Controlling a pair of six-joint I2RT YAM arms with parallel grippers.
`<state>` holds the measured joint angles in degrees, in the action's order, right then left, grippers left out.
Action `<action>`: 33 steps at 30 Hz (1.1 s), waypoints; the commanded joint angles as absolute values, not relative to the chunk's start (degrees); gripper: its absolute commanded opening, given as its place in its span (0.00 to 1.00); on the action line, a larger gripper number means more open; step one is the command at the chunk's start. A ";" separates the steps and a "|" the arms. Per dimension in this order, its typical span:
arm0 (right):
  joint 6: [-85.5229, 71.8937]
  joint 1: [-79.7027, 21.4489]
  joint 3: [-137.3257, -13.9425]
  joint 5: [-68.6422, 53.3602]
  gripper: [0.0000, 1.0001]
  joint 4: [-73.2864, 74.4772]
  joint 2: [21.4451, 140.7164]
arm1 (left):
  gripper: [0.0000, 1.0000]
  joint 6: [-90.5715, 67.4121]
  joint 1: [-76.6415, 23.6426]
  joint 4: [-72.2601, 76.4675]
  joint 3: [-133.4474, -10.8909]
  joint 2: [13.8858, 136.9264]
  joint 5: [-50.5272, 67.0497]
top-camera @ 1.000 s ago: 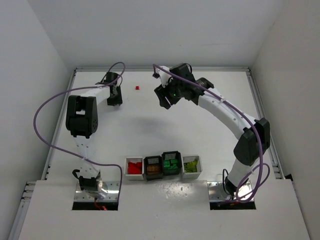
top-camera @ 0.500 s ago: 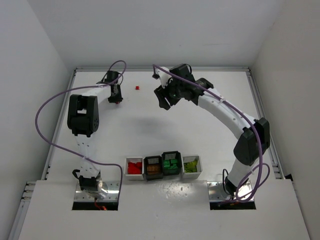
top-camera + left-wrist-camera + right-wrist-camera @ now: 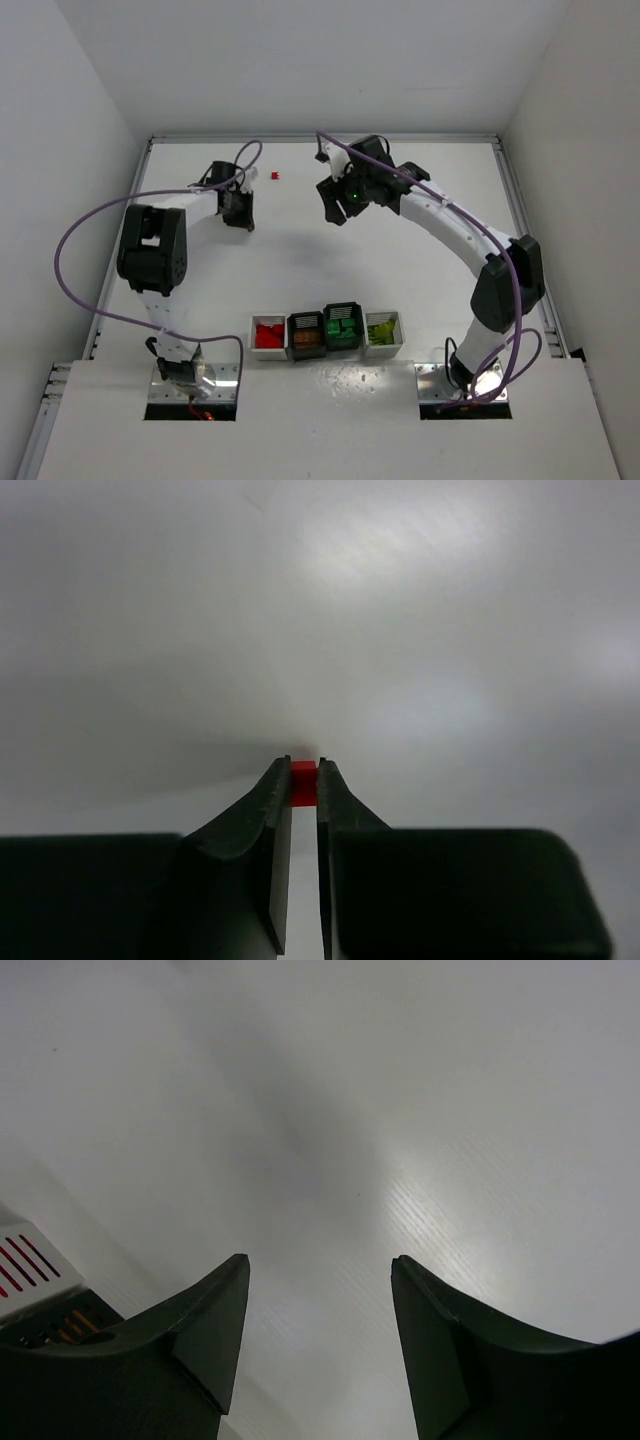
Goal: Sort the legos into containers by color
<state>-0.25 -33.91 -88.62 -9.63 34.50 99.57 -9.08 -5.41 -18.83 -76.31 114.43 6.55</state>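
Matching red legos lie in the white container (image 3: 269, 336), its top open. My left gripper should keep carrying the red lego in its fingertips (image 3: 304, 783) until over there, then release.
A tiny red lego (image 3: 304, 782) is pinched between the tips of my left gripper (image 3: 304, 771), which is shut on it. From above, the left gripper (image 3: 242, 218) is over the far left of the table, and the held piece shows as a small red speck at its fingertips. Another small red lego (image 3: 275, 176) lies on the table to its far right. My right gripper (image 3: 333, 212) hovers open at the far centre, with only bare table between its fingers (image 3: 212, 1310). The containers (image 3: 268, 321) stand in a row near the front, holding red, orange-brown, green and yellow-green legos.
A raised rim (image 3: 320, 139) borders the white table at the back and sides. Purple cables (image 3: 80, 225) loop off both arms. The two arm bases (image 3: 190, 375) sit at the near edge on either side of the containers.
My left gripper has shut on the tiny red lego and moved a little right and nearer. The right gripper has shifted slightly right, still open.
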 commanded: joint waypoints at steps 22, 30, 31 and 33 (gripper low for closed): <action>-14.15 -19.07 -79.19 -16.70 0.62 31.20 90.09 | 0.07 54.23 -34.62 -66.79 -57.57 70.05 45.18; -13.63 -18.54 -78.66 -17.23 0.63 31.20 89.56 | 0.07 57.22 -40.68 -68.55 -55.90 68.90 38.86; -13.62 -18.54 -78.66 -17.75 0.64 31.20 89.56 | 0.08 57.74 -40.69 -68.55 -55.90 68.91 38.85; -13.62 -18.02 -78.66 -17.75 0.64 31.72 89.56 | 0.14 57.74 -41.31 -68.55 -55.37 69.43 38.06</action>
<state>-13.32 -18.83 -78.91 -16.60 32.99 91.79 54.46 -40.32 -66.96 -55.96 69.71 38.98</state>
